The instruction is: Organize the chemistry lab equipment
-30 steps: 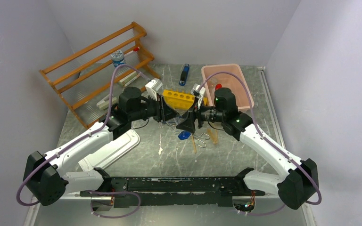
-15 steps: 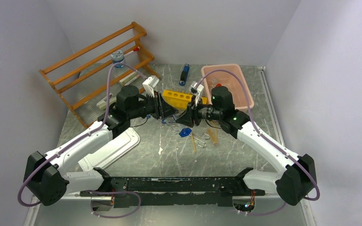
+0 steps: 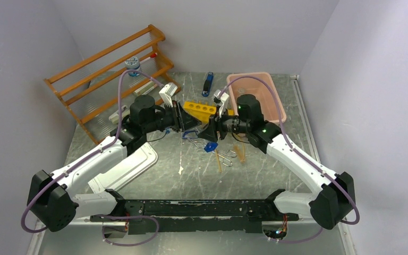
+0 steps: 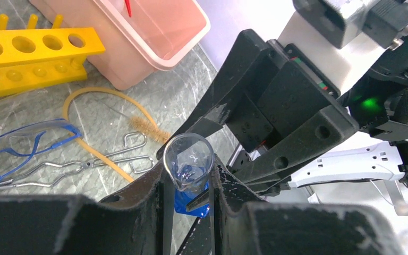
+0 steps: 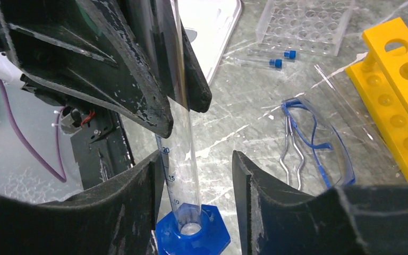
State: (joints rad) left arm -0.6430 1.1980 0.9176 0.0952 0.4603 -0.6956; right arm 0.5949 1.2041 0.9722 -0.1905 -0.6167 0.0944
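Next, my right gripper takes the cylinder (image 5: 184,186) above its blue base, because my left gripper is holding the graduated cylinder but the pink bin (image 3: 254,86) is past my right gripper.
A clear graduated cylinder (image 4: 188,159) with a blue hexagonal base (image 5: 191,236) hangs tilted above the table, and my left gripper (image 4: 188,175) is shut on its upper part. My right gripper (image 5: 196,170) is open, its fingers either side of the cylinder (image 5: 183,154) just above the base, with a gap on the right side. From above, the two grippers (image 3: 191,126) (image 3: 208,135) meet nose to nose mid-table over the base (image 3: 210,147). Blue-framed goggles (image 5: 324,138), metal tongs (image 4: 111,159) and yellowish tubing (image 4: 101,101) lie on the table below. Two blue-capped tubes (image 5: 260,61) lie farther left.
A yellow tube rack (image 3: 201,109) sits just behind the grippers, a pink bin (image 3: 255,95) to its right. A wooden shelf (image 3: 111,69) stands at the back left and a metal tray (image 3: 133,164) lies under the left arm. A clear well rack (image 5: 303,21) sits by the tubes.
Both arms have shifted slightly toward the back with the cylinder, and its blue base has risen a little. The right jaws have narrowed around the cylinder and are still closing.
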